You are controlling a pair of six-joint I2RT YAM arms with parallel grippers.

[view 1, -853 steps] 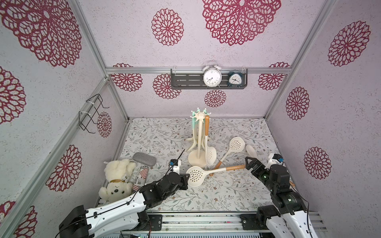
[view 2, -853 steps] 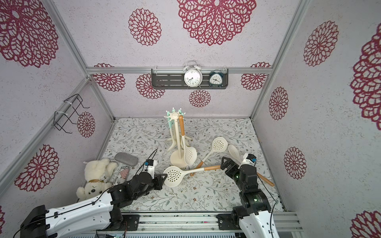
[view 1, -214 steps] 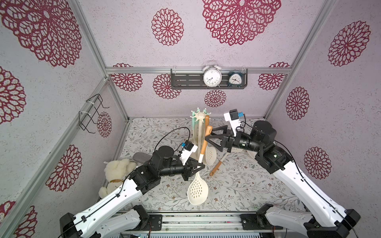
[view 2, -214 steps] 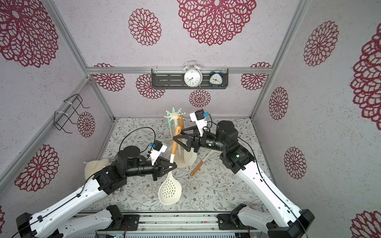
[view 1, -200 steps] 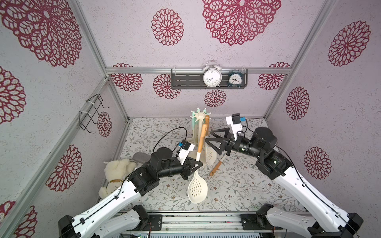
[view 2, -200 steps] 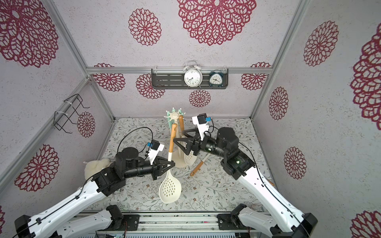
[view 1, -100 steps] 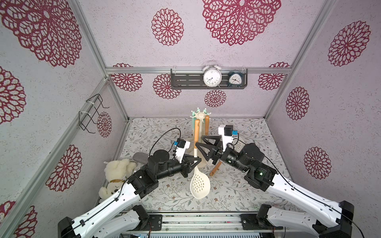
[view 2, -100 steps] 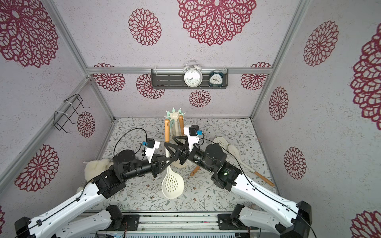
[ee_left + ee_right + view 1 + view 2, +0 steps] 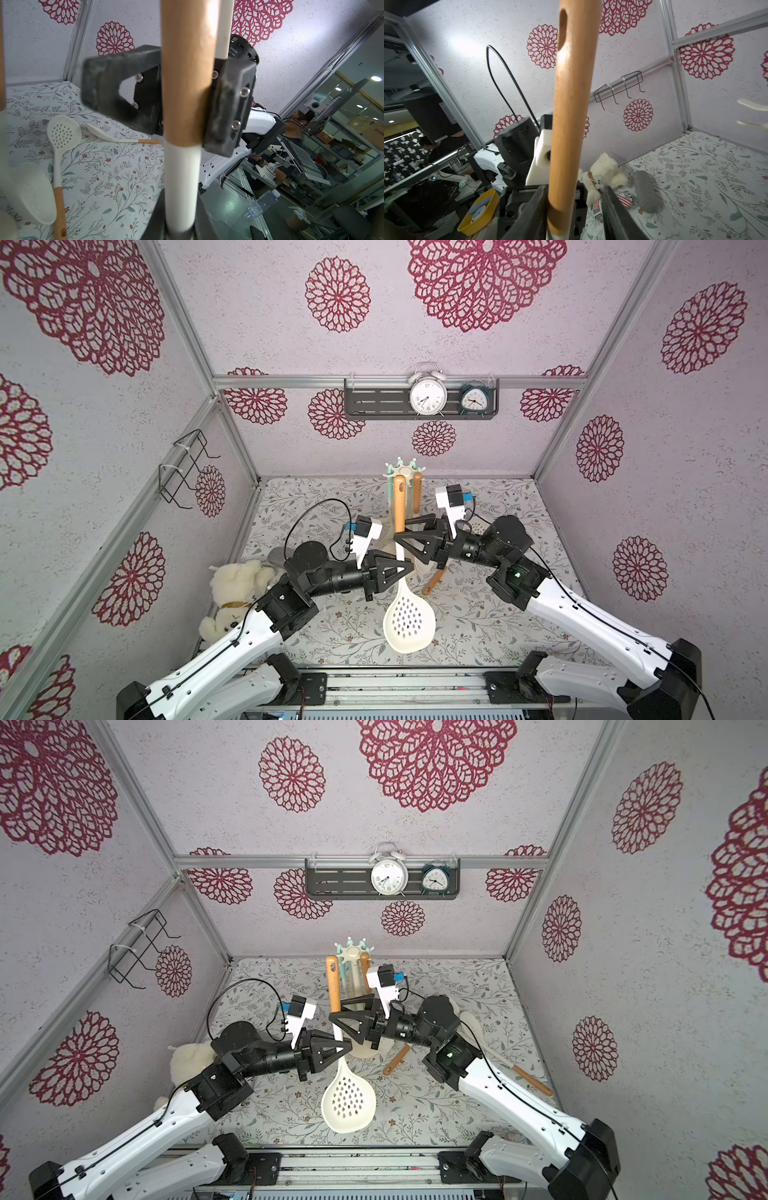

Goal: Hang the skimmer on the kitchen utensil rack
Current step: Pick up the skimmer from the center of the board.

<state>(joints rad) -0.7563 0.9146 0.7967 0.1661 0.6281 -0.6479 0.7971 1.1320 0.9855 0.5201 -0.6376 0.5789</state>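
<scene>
Next, my right gripper closes on the wooden handle (image 9: 399, 521) before my left gripper lets go, because my left gripper has the skimmer's white neck (image 9: 400, 550) far below the hanging hole.
The skimmer (image 9: 409, 624) hangs upright above the table, its perforated cream head down and its wooden handle (image 9: 332, 986) pointing up, just in front of the kitchen utensil rack (image 9: 402, 469). My left gripper (image 9: 400, 568) is shut on the skimmer's white neck (image 9: 182, 187). Just above it, my right gripper (image 9: 399, 537) straddles the lower end of the wooden handle (image 9: 571, 104). One right jaw touches the wood and the other stands off with a gap, so it is open. The hanging hole (image 9: 562, 31) shows near the handle's tip. Another wooden-handled utensil (image 9: 365, 969) hangs on the rack.
A second skimmer (image 9: 62, 133) and a white spoon (image 9: 108, 135) lie on the floral table to the right of the rack. A teddy bear (image 9: 237, 585) and a grey case (image 9: 644, 191) sit at the left. A black wire rack (image 9: 183, 472) and a clock shelf (image 9: 419, 400) are on the walls.
The left gripper has brought the skimmer upright, closer to the rack. The right arm swung in to the handle, and its jaws have narrowed around the handle.
</scene>
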